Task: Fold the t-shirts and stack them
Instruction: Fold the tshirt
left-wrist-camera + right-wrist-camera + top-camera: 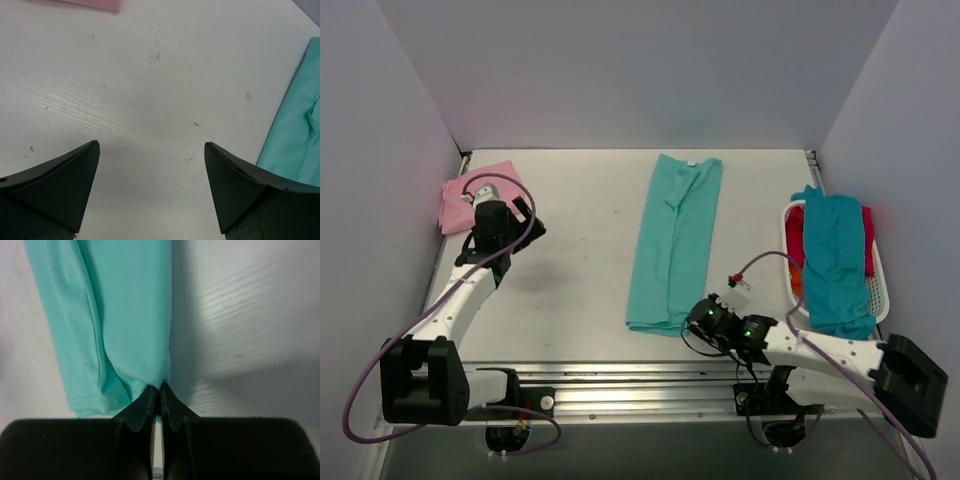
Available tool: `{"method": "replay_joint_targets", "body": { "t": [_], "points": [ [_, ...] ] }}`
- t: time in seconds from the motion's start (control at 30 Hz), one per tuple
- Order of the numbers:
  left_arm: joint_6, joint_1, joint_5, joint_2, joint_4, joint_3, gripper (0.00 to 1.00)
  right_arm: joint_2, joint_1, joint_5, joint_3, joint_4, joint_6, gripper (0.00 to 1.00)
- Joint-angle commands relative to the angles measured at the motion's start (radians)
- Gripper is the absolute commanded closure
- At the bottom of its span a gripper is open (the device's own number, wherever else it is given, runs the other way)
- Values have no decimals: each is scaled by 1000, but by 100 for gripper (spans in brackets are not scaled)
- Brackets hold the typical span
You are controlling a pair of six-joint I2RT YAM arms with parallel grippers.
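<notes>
The mint-teal t-shirt lies slanted, so my right gripper should pull its near end straight and regrip the corner nearest the basket before folding it up.
The mint-teal t-shirt lies folded into a long strip down the table's middle, its white neck label at the far end. My right gripper is shut on the strip's near right corner. My left gripper is open and empty above bare table, beside the folded light pink t-shirt at the far left. The pink shirt's edge and the mint-teal shirt's edge show in the left wrist view. A darker teal-blue t-shirt drapes over red and orange ones in the basket.
The white plastic basket stands at the right edge of the table. Grey walls enclose the table on the left, back and right. A metal rail runs along the near edge by the arm bases.
</notes>
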Motion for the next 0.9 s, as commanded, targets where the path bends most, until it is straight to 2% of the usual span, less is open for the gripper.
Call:
{"method": "replay_joint_targets", "body": {
  "t": [0.0,0.03,0.07,0.1,0.17,0.2,0.4,0.53,0.7,0.73,0.8,0.83,0.87],
  "points": [
    [-25,-78,34,-43,40,-30,5,-223,-13,190,-53,-308,158,100],
    [-25,-104,28,-43,31,-33,6,-262,-14,207,-53,-337,162,100],
    [-23,-166,13,-41,19,-30,6,-314,-19,243,-42,-383,157,80],
    [-25,-197,5,-38,-9,-28,6,-328,-24,261,-30,-412,143,57],
    [-32,-260,-13,-38,-32,-30,6,-337,-27,302,25,-482,129,18],
    [-34,-321,-23,-40,-52,-34,6,-333,-25,314,48,-512,131,13],
    [-85,-555,-72,-71,-104,-108,6,-313,-22,345,117,-604,108,11],
    [-141,-662,-84,-74,-124,-171,6,-355,-21,308,102,-595,83,11],
    [-209,-767,-76,-55,-121,-223,6,-414,-22,288,84,-607,68,17],
    [-229,-783,-73,-51,-109,-241,6,-440,-21,287,77,-610,68,18],
    [-252,-831,-58,-29,-55,-260,6,-467,-21,264,62,-561,18,29],
    [-269,-843,-49,-17,-31,-277,6,-484,-22,229,42,-511,-2,40],
    [-276,-869,-38,-5,-8,-281,6,-483,-24,209,31,-482,-21,44]
  ]
}}
